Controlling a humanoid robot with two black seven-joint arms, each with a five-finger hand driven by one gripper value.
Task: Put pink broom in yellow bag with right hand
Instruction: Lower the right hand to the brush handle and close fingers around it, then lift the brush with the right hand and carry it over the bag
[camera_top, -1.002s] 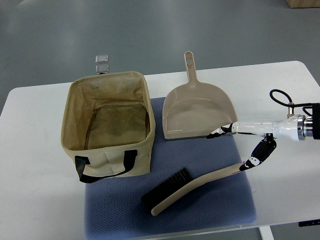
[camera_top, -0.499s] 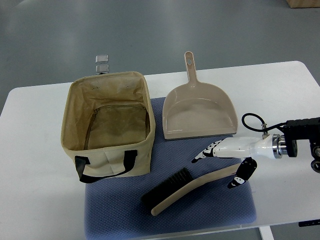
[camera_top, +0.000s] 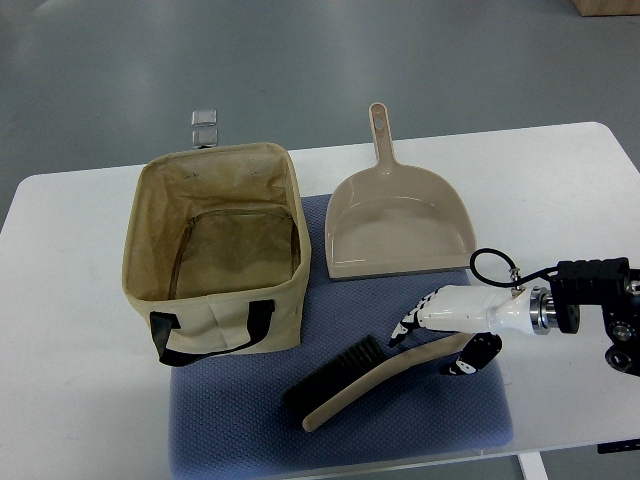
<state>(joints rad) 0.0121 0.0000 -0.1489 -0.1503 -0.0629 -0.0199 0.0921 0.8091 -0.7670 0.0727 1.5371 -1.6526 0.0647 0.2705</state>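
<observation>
I expect the pink broom (camera_top: 385, 372) to lean with its handle up when I lower it in, because it is longer than the yellow bag's bottom (camera_top: 232, 255).
The broom (camera_top: 375, 380), pale pinkish-beige with black bristles, lies diagonally on the blue mat (camera_top: 250, 420), bristles to the left, handle end to the right. My right hand (camera_top: 432, 342) comes in from the right edge and straddles the handle's right end: fingers (camera_top: 415, 315) above it, thumb (camera_top: 470, 355) below it, spread open. I cannot tell whether it touches the handle. The yellowish tan fabric bag (camera_top: 215, 255) with black straps stands open and empty at the mat's left. The left hand is out of view.
A beige dustpan (camera_top: 395, 225) lies behind the broom, handle pointing away, its front lip on the mat. The white table (camera_top: 70, 400) carries everything; its right edge runs out of view, well beyond my wrist. A small clear object (camera_top: 204, 127) sits beyond the bag.
My right hand has moved left and lower, from beside the dustpan's right corner to the broom handle's end. The fingers now bracket the handle. Broom, bag and dustpan have not moved.
</observation>
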